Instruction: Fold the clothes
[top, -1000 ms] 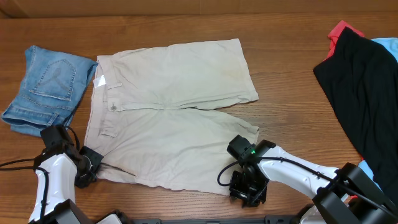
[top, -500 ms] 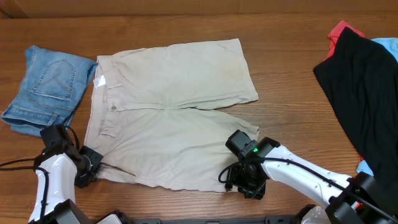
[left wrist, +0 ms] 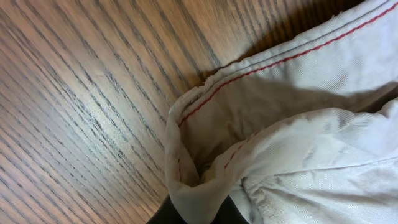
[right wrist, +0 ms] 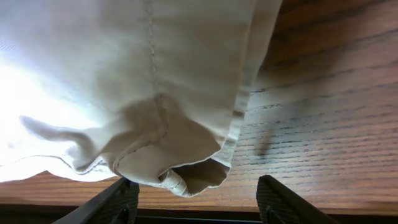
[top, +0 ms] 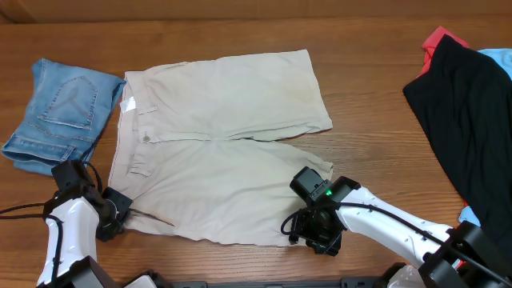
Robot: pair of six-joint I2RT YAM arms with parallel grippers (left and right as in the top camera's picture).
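Observation:
I can see the shorts' hem corner [right wrist: 210, 177] lying loose between my right gripper's open fingers, so I should close them on that corner [right wrist: 173, 179] before I lift the shorts' near leg over.
Large pale beige shorts [top: 216, 144] lie spread flat mid-table, waistband to the left and legs to the right. My left gripper [top: 112, 218] is at the near left waistband corner. In the left wrist view its dark fingers [left wrist: 199, 213] are shut on a pinched fold of the shorts [left wrist: 298, 143], which has red stitching. My right gripper [top: 316, 234] is at the near right hem corner. In the right wrist view its fingers [right wrist: 199, 194] are spread wide, and the hem corner of the shorts [right wrist: 124, 74] hangs loose between them.
Folded blue jeans [top: 60, 112] lie at the far left. A black garment [top: 464, 120] lies over red cloth [top: 438, 40] and light blue cloth [top: 496, 58] at the right edge. The near table edge is just behind both grippers.
My right gripper has shifted slightly to the back, onto the near hem corner, then held still. The left arm and the shorts have not moved.

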